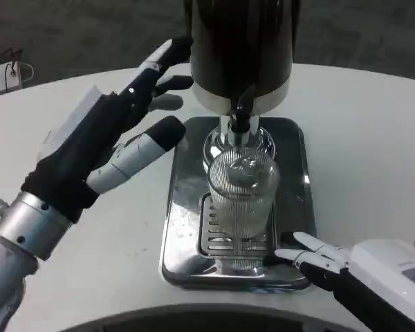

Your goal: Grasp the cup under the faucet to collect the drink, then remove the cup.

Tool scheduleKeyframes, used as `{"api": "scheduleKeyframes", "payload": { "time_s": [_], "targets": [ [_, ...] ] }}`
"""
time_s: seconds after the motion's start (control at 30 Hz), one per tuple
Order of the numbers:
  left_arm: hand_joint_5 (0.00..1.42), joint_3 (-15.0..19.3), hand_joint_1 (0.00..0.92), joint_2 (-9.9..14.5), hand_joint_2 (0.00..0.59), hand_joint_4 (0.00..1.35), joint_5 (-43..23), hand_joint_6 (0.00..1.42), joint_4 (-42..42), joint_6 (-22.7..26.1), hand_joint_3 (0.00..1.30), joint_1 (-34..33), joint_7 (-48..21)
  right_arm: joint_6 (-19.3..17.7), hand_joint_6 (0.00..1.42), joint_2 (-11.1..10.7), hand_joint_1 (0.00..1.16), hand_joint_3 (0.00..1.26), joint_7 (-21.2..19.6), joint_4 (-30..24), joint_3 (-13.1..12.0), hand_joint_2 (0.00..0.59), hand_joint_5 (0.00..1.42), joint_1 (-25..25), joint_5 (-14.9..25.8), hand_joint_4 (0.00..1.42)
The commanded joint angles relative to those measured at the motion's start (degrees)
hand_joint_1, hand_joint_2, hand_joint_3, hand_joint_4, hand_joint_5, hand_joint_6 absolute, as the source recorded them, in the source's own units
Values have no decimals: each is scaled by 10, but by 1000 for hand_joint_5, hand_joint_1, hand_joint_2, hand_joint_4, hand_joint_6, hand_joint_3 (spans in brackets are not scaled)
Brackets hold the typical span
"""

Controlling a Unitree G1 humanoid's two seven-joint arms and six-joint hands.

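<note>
I expect the drink to collect inside the cup (pixel 243 197) when I open the black faucet (pixel 243 111), because the faucet hangs straight over the cup's open rim.
A clear ribbed cup (pixel 241 200) stands upright on the grate of a shiny metal drip tray (pixel 182 207), directly below the black faucet (pixel 243 111) of a dark drink dispenser (pixel 241 48). My left hand (pixel 117 135) hovers raised to the left of the cup, fingers spread, holding nothing and not touching the cup. My right hand (pixel 332 261) lies low at the tray's front right corner, its fingers stretched toward the cup's base, a small gap away from it.
The round white table (pixel 360 138) stretches around the tray, with dark floor beyond its far edge. A small white object (pixel 3 76) sits at the far left. The dispenser body overhangs the cup from above.
</note>
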Motion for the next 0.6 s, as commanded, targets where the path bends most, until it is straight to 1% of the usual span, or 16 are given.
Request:
{"api": "scheduleKeyframes", "payload": {
  "time_s": [0.03, 0.3, 0.5, 0.6],
  "targets": [
    [154, -15, 0, -7, 58, 14, -9, 236, -1, 36, 64, -29, -37, 1, 128, 2, 557, 187, -5, -9, 4, 475, 147, 0, -2, 50],
    [147, -33, 0, -21, 55, 6, 9, 220, 17, 67, 53, -70, -57, 0, 128, 7, 557, 187, -6, -9, 3, 475, 147, 0, -2, 51],
    [132, -57, 0, -21, 54, 0, 31, 208, 35, 94, 53, -103, -76, -1, 128, 11, 557, 187, -5, -9, 2, 475, 147, 0, -1, 51],
    [129, -70, 0, -15, 55, 0, 46, 205, 39, 105, 53, -114, -92, 1, 128, 13, 557, 187, -3, -9, -2, 475, 147, 0, 2, 52]
  ]
}}
